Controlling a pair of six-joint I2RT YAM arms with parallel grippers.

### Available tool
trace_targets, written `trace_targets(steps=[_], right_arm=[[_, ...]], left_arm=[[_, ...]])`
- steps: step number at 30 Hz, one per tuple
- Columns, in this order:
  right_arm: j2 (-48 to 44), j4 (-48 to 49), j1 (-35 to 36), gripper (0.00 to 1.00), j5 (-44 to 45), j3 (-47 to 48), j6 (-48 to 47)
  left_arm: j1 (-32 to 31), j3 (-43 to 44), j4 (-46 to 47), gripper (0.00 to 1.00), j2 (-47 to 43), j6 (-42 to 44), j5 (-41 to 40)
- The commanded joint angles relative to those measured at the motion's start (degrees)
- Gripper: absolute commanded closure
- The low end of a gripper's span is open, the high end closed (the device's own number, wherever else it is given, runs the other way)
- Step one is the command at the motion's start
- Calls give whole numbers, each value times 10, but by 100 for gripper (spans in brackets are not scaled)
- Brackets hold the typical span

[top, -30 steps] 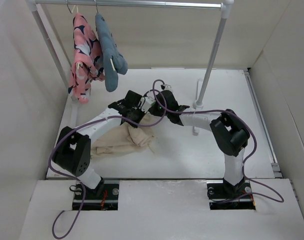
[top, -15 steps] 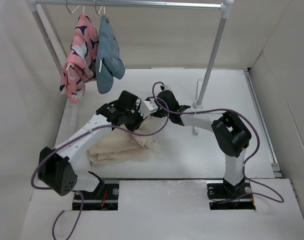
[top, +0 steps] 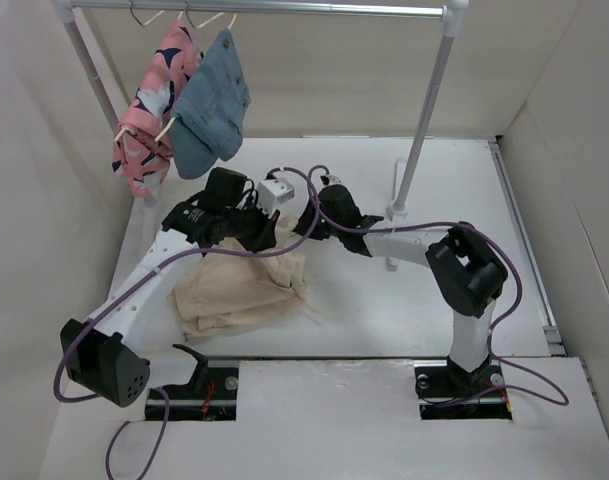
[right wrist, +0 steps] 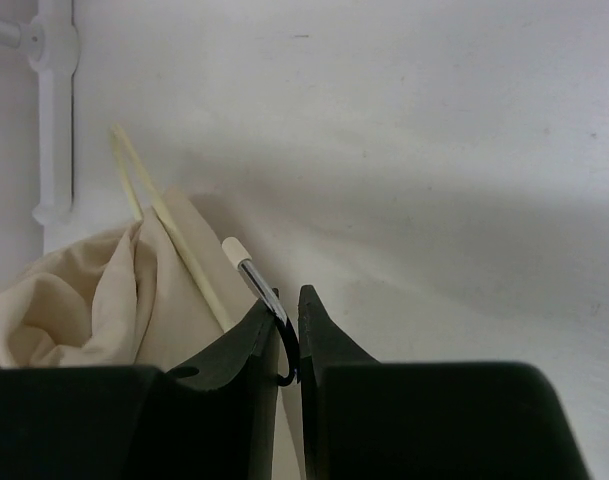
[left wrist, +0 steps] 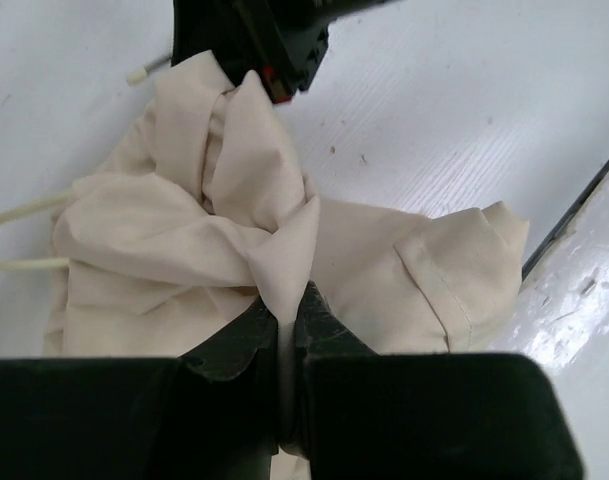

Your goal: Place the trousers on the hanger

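Note:
I should use my left gripper to let go of the fold it is pinching, take hold of the trousers' far edge and spread them flat, because the trousers lie bunched up over the hanger's rods.
The beige trousers (top: 239, 290) lie crumpled on the white table in front of the left arm. My left gripper (top: 256, 228) is shut on a fold of them, and the pinched cloth shows between the fingertips in the left wrist view (left wrist: 286, 292). My right gripper (top: 314, 215) faces it from the right and is shut on the metal hook (right wrist: 256, 283) of the pale cream hanger (right wrist: 174, 235). The hanger's thin rods run into the trousers (right wrist: 74, 300) and stick out at their left in the left wrist view (left wrist: 24, 210). Most of the hanger is hidden by cloth.
A grey rail (top: 284, 8) spans the back. A pink patterned garment (top: 144, 115) and a blue denim garment (top: 209, 105) hang at its left end, swung leftward. The rack's right post (top: 424, 110) and white foot (top: 394, 190) stand just right of my right gripper.
My left arm has mostly risen, pulling the trousers with it. The right gripper has barely moved. The two hanging garments have swung up to the left.

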Motion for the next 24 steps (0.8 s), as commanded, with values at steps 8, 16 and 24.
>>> trace_targets(steps=[8,16,24], right_arm=[[22,21,12,100,4,-18,-11],[5,28,-4,100,28,-56,-11],[-146,-21,-46,100,113,-156,-76]], left_arm=[[-7,107,50,100,-10,-35,63],[0,129,14,100,-15,-47,63],[62,-8,-22,100,-69,-32,-102]])
